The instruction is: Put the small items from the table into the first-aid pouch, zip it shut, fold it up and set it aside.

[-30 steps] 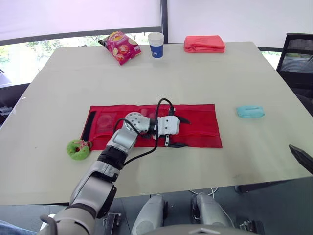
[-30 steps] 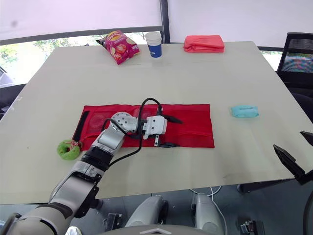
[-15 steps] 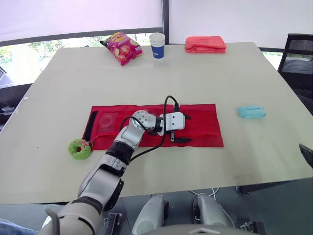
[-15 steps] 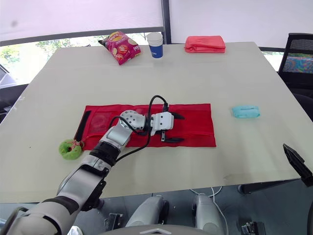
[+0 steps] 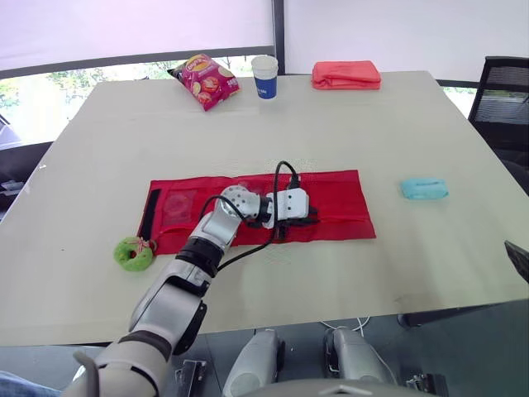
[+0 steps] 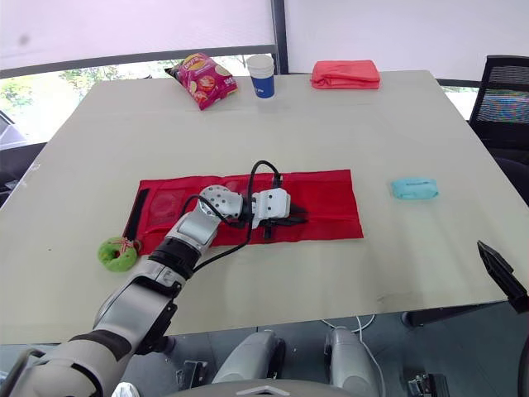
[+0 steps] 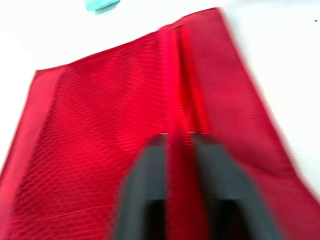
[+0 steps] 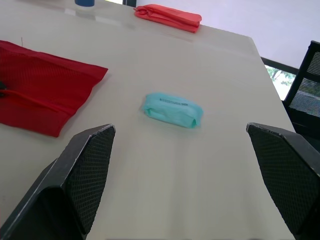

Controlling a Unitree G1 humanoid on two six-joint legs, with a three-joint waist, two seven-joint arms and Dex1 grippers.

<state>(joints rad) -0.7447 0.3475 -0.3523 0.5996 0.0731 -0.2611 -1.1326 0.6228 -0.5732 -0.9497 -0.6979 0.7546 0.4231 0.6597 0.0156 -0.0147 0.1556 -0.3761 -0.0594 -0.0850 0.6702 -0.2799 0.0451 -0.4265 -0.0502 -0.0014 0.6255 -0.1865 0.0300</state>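
My gripper will lift the teal packet, and the packet should bunch at my grip and spread out at its loose end, because its wrapper looks creased.
The red mesh first-aid pouch lies unfolded flat across the middle of the table, a black strap at its left end. My left gripper rests on the pouch's middle, shut, with a raised red seam pinched between its black fingers. A teal packet lies on the table right of the pouch. By the pouch's near-left corner sits a small green item. My right gripper hangs open off the table's near-right edge, facing the teal packet from a distance.
At the far edge stand a crisp bag, a white and blue paper cup and a folded orange-red cloth. A black chair stands off the far-right corner.
My left gripper has gone from open to shut on the pouch's seam. The pouch has shifted slightly under it. The right arm stays at the table's edge.
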